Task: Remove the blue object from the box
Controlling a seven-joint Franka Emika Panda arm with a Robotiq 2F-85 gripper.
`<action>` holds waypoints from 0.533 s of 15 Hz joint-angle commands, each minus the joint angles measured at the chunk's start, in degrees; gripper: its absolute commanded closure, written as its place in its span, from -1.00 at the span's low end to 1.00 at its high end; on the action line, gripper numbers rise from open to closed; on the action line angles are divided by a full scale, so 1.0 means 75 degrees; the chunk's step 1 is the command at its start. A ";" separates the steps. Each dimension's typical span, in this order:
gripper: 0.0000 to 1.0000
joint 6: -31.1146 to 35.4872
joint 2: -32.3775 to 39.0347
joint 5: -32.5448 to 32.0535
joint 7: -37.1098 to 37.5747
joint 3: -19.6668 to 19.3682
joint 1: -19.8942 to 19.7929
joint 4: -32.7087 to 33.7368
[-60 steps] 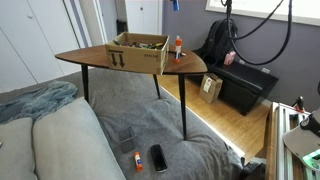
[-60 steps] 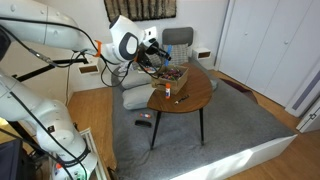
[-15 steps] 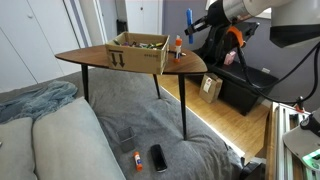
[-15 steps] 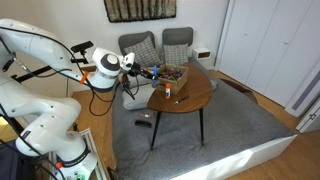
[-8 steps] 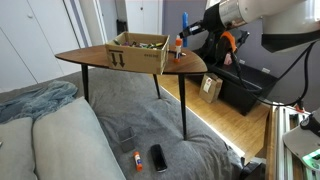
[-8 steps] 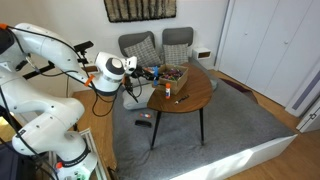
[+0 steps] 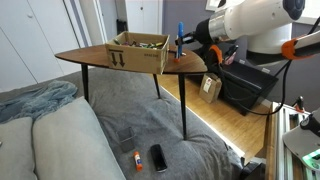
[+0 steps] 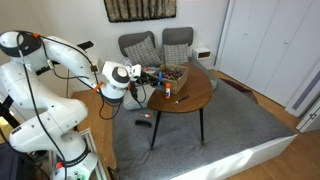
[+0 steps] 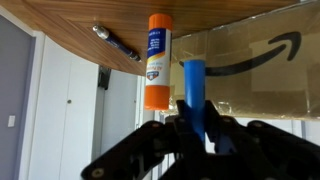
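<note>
My gripper should keep lowering the blue object [image 7: 180,39] until the object's end touches the table top [image 7: 178,65], and then let go, because the object hangs upright over open wood beside the box.
My gripper [image 7: 184,50] is shut on the blue object [image 7: 180,37], a slender bright-blue stick held upright. It is outside the box [image 7: 138,52], beside the table's edge near the box's end. In the wrist view the stick [image 9: 193,88] stands between the black fingers [image 9: 160,140], with the box's printed side [image 9: 262,72] behind it. In an exterior view the gripper [image 8: 150,74] is level with the table top, next to the box [image 8: 172,73]. The stick shows there as a small, upright bright-blue shape.
A white glue stick with an orange cap [image 9: 157,60] stands on the wooden table [image 7: 90,57] close to the blue stick, and also shows in an exterior view [image 8: 168,91]. A dark pen [image 9: 117,43] lies on the table. A black object [image 7: 158,157], a tan carton [image 7: 211,88] and cushions [image 8: 140,48] surround it.
The arm has come down and moved closer to the table's edge, carrying the blue stick with it. The box and the glue stick have not moved.
</note>
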 commanded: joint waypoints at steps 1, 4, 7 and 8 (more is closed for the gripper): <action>0.90 0.0537 -0.1163 0.0832 0.0581 0.0884 -0.0543 0.0000; 0.90 0.0760 -0.1554 0.1462 0.0633 0.1358 -0.0679 0.0000; 0.90 0.0676 -0.1736 0.1828 0.0778 0.1720 -0.0716 0.0000; 0.90 0.0605 -0.1767 0.1898 0.0824 0.1817 -0.0718 -0.0002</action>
